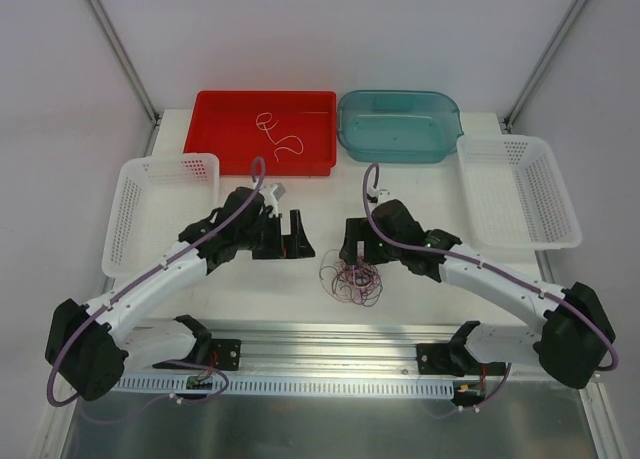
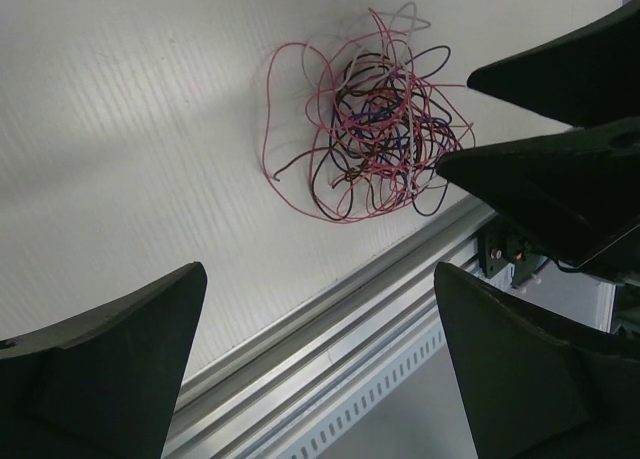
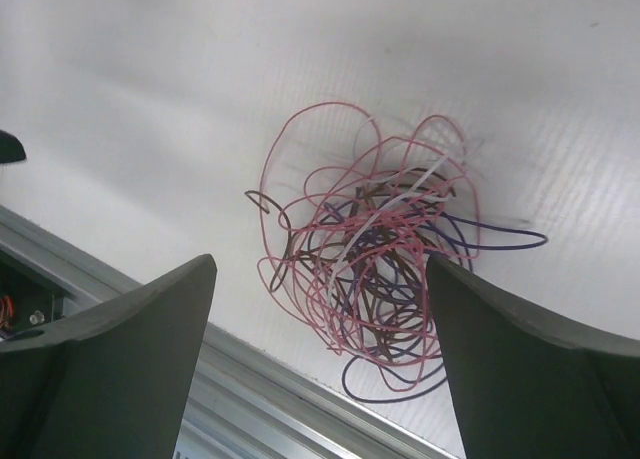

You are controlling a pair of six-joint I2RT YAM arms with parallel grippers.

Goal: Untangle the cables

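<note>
My gripper is about to pull the white cable [image 3: 398, 196] running in among the pink loops [image 3: 432, 139], so that cable will drag pink pieces out of the clump of cables.
A tangled clump of thin cables [image 1: 355, 281], pink, purple, dark and white, lies on the white table near its front edge. It also shows in the left wrist view [image 2: 375, 129] and the right wrist view [image 3: 375, 254]. One white cable [image 1: 275, 134] lies loose in the red tray [image 1: 215, 129]. My left gripper [image 1: 297, 237] is open and empty, left of the clump. My right gripper [image 1: 358, 247] is open and empty, just above the clump, which shows between its fingers [image 3: 130, 369] in the right wrist view.
A teal bin [image 1: 400, 129] stands beside the red tray at the back. White mesh baskets stand at the left [image 1: 150, 214] and right [image 1: 520, 189]. An aluminium rail [image 1: 330, 339] runs along the table's front edge.
</note>
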